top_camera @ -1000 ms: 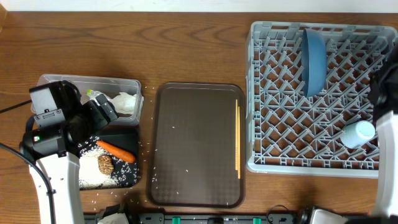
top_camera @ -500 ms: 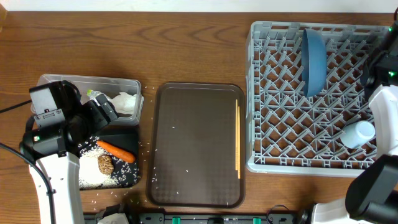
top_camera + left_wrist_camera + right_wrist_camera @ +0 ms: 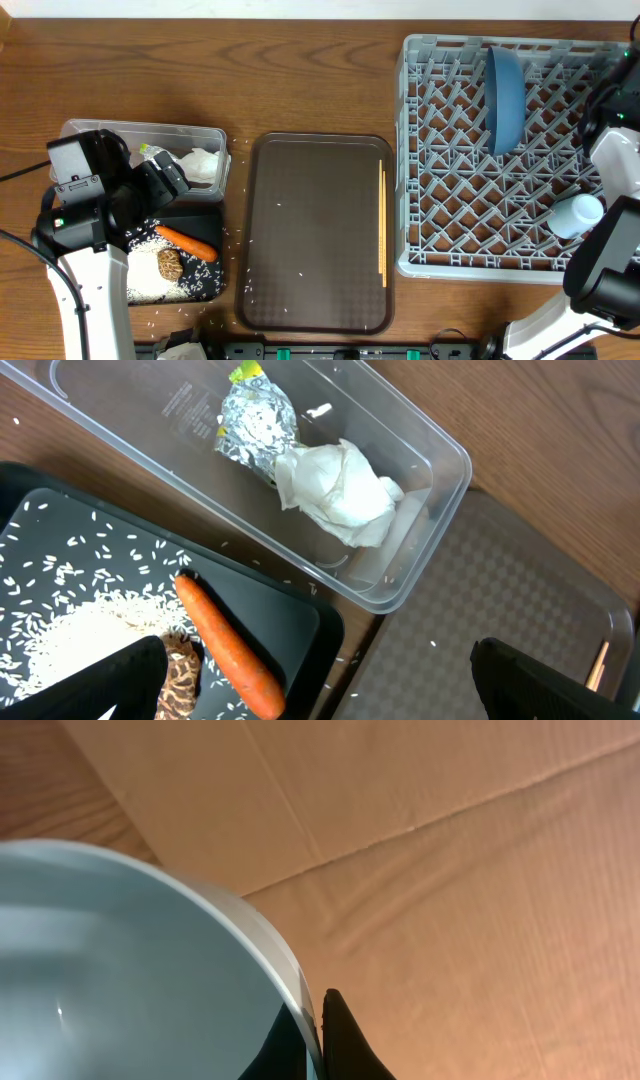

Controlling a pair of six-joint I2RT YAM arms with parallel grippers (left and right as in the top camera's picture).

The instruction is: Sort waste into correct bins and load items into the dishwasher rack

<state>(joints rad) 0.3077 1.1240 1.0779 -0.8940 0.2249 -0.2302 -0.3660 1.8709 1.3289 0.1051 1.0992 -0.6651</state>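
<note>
My right gripper has hold of the light blue bowl's rim, and the rack's pegs beyond the blue plate are free. I keep going in until those pegs hold the bowl.
My left gripper is open and empty. It hovers over the near edge of the clear tub and the black tray. The tub holds a white napkin and a foil wrapper. The black tray holds a carrot, a brown lump and rice. My right gripper is shut on the rim of the light blue bowl, which is out of the overhead view, past the grey rack's right side. A blue plate stands upright in the rack. A pale cup lies in the rack's near right corner.
A dark brown serving tray lies between the bins and the rack, with wooden chopsticks along its right side and a few rice grains on it. Loose rice lies on the table around the black tray. Brown cardboard fills much of the right wrist view, behind the light blue bowl at the lower left.
My right arm has swung towards the far right edge of the rack. The pale cup has stayed at about the same spot. The left arm has not moved.
</note>
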